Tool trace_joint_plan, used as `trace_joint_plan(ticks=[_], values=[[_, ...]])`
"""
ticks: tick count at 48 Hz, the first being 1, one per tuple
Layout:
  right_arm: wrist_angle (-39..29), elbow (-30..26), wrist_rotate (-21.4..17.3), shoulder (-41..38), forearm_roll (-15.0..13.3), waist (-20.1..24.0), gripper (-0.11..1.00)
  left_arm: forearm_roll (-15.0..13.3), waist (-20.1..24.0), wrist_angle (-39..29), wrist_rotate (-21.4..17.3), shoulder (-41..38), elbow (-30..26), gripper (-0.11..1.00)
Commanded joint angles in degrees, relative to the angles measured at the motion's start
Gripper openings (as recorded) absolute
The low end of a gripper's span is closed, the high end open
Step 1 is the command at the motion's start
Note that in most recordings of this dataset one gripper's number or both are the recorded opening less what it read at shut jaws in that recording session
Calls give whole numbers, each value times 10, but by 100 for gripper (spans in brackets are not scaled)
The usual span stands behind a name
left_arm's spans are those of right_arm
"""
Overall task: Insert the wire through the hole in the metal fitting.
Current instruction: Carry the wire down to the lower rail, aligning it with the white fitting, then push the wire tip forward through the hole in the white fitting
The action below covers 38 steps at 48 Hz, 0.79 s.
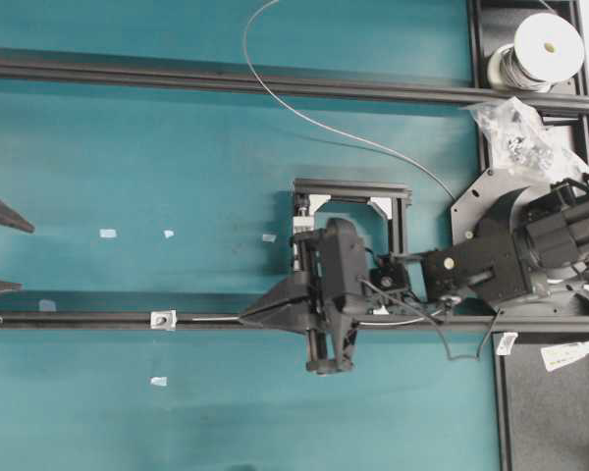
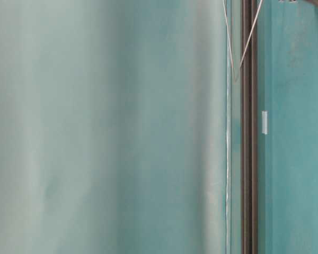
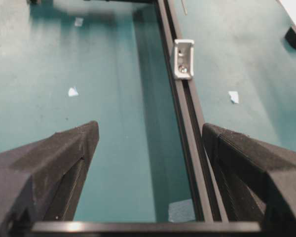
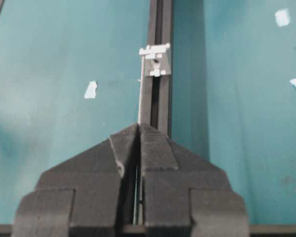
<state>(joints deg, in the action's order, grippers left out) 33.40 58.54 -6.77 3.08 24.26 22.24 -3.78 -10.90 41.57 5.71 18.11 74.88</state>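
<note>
The wire's slack will come along freely when I pull the wire's loose end (image 1: 198,318) through the metal fitting, because the wire trails in a loose, wide curve (image 1: 373,145).
The metal fitting (image 1: 163,319) is a small silver bracket on the long black rail (image 1: 79,320); it also shows in the left wrist view (image 3: 183,59) and the right wrist view (image 4: 155,59), where its dark hole (image 4: 156,61) is visible. My right gripper (image 1: 243,316) (image 4: 139,126) is shut on the wire (image 4: 139,94). The wire's straight free end (image 1: 214,318) points along the rail at the fitting and stops just short of it, slightly to one side of the hole. My left gripper (image 1: 26,258) (image 3: 150,131) stands open and empty at the far left, straddling the rail.
The wire loops back (image 1: 304,113) to a spool (image 1: 545,49) at the back right, beside a plastic bag of parts (image 1: 515,128). A black frame (image 1: 351,191) stands behind the right gripper. White tape scraps (image 1: 107,234) dot the teal table. A second rail (image 1: 226,80) crosses the back.
</note>
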Motion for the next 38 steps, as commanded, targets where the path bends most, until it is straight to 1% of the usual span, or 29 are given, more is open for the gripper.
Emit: trace_joint_plan(ticks=[1, 4, 6, 9, 12, 15, 23, 38], values=[[41, 3, 28, -4, 48, 24, -1, -2, -6, 15, 5, -16, -8, 82], [53, 1, 56, -11, 84, 36, -1, -2, -9, 20, 5, -32, -15, 82], [57, -3, 76, -18, 103, 43, -1, -2, -11, 25, 5, -45, -19, 82], [60, -8, 104, -28, 127, 52, -1, -2, -16, 39, 5, -67, -26, 82], [62, -14, 124, -39, 142, 57, -1, -2, -23, 55, 5, -93, -29, 82], [66, -18, 135, -48, 146, 58, -1, -2, -27, 76, 5, -120, -28, 82], [82, -14, 137, -59, 147, 59, -1, -2, -33, 137, 5, -167, -30, 82], [93, -17, 137, -76, 147, 60, -1, -1, -49, 149, 5, -175, -33, 82]])
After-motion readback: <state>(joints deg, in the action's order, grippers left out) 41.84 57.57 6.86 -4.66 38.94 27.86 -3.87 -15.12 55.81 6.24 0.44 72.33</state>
